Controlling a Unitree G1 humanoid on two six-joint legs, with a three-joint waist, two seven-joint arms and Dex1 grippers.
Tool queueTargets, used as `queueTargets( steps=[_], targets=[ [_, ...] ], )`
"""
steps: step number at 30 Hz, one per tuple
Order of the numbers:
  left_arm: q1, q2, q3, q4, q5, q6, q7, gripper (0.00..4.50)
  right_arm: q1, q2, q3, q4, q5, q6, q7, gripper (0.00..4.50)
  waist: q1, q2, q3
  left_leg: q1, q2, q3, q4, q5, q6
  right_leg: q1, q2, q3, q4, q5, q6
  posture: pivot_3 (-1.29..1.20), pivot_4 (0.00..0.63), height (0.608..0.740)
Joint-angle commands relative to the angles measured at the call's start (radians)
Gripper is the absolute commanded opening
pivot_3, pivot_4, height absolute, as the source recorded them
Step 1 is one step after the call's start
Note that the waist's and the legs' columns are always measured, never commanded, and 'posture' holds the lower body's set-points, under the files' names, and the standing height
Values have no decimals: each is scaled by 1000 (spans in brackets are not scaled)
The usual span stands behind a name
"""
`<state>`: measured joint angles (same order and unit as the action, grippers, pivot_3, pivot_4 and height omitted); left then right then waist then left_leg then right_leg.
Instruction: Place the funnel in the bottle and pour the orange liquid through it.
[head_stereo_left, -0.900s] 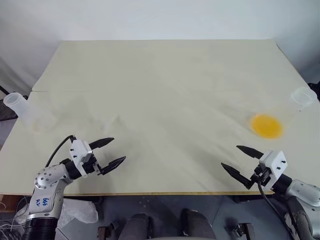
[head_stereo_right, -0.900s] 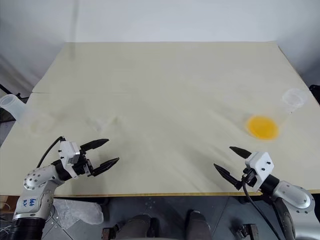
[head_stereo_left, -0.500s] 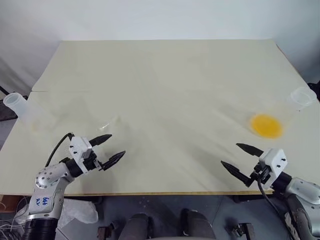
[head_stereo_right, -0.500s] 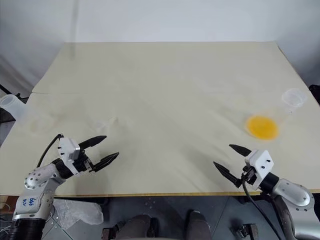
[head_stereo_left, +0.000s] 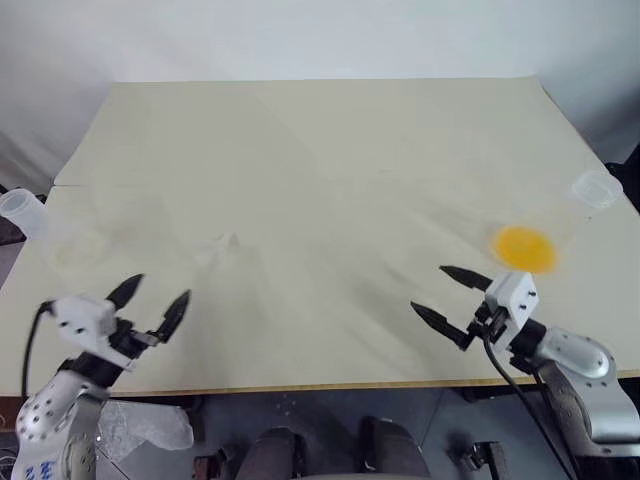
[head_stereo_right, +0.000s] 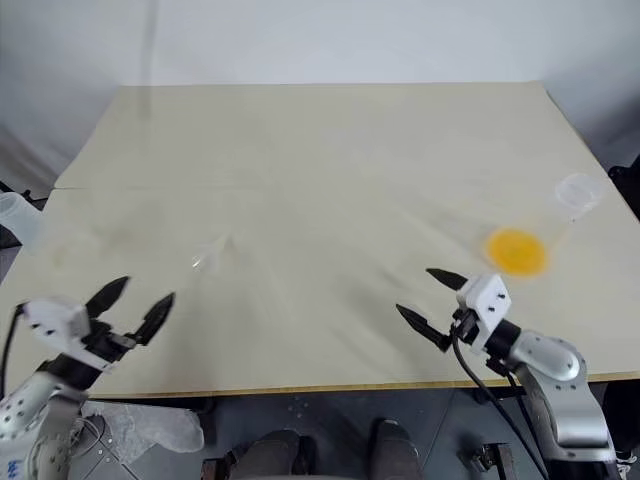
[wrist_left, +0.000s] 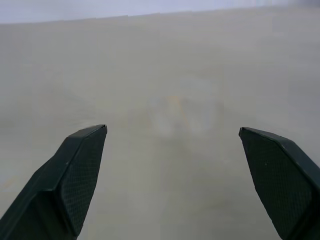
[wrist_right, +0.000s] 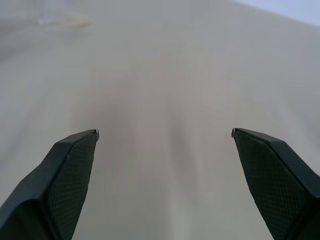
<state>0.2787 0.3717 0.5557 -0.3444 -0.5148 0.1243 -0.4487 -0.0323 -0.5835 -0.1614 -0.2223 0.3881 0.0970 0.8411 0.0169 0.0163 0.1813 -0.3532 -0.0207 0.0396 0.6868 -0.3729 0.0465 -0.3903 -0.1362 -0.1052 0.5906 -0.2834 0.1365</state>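
Observation:
My left gripper should keep going toward the bottle with open fingers and close below its rim (head_stereo_left: 29, 215), as the bottle stands upright and clear (head_stereo_left: 46, 230) of the funnel.
The bottle (head_stereo_left: 58, 236), whitish and translucent, stands at the table's far left, its neck toward the edge. The small clear funnel (head_stereo_left: 214, 250) lies faintly visible on the table right of the bottle. Orange liquid (head_stereo_left: 524, 248) forms a round patch in the bottom of a clear cup (head_stereo_left: 597, 188) at the right edge. My left gripper (head_stereo_left: 160, 292) hovers open and empty near the front left edge, short of the funnel. My right gripper (head_stereo_left: 430, 290) is open and empty too, left of the orange patch and nearer the front. The left wrist view shows a blurred clear shape (wrist_left: 180, 112) ahead between the wide-spread fingers.
The pale table (head_stereo_left: 330, 170) stretches bare between the bottle and the cup, with a white wall behind it. The cup stands close to the table's right edge, the bottle close to its left edge.
The left gripper has drawn back to the left, away from the funnel. The right gripper has moved left and slightly farther onto the table. The view itself shifted a little.

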Motion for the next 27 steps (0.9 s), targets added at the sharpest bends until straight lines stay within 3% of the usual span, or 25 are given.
queueTargets(
  steps=[1, 6, 12, 20, 27],
  targets=[
    [1, -2, 103, -65, -53, 63, 127, 4500, -57, -2, 8, 46, 12, -13, 26, 4465, 10, 0, 0, 0, 0, -1, 0, 0, 0, 0, 0, 0, 0, 0, 0, 0, 150, 740],
    [-57, 49, 152, -12, -30, 166, 247, 4500, -115, 7, 27, 96, 6, -25, 42, 4465, 10, 0, 0, -2, -1, -3, 2, 0, 0, 0, -1, 0, 2, 0, 0, 0, 150, 740],
    [-194, 119, 125, 78, -14, 236, 280, 4500, -119, 15, 37, 94, 7, -29, 46, 4465, 5, 0, 0, -2, -1, -2, 2, 0, -1, 0, 1, -2, 3, 0, 0, 0, 150, 740],
    [-428, 212, 101, 324, 70, 221, 320, 4500, -100, 19, 32, 76, -1, -36, 29, 4465, 7, -1, 0, -1, -1, -1, 3, 0, -1, -1, 3, -6, 4, 0, 0, 0, 150, 740],
    [-531, 253, 106, 432, 122, 204, 361, 4500, -71, 17, 26, 52, 2, -32, 12, 4465, 4, -1, 0, -2, -1, 0, 4, -1, -1, -1, 3, -6, 5, 0, 0, 0, 150, 740]
  ],
)
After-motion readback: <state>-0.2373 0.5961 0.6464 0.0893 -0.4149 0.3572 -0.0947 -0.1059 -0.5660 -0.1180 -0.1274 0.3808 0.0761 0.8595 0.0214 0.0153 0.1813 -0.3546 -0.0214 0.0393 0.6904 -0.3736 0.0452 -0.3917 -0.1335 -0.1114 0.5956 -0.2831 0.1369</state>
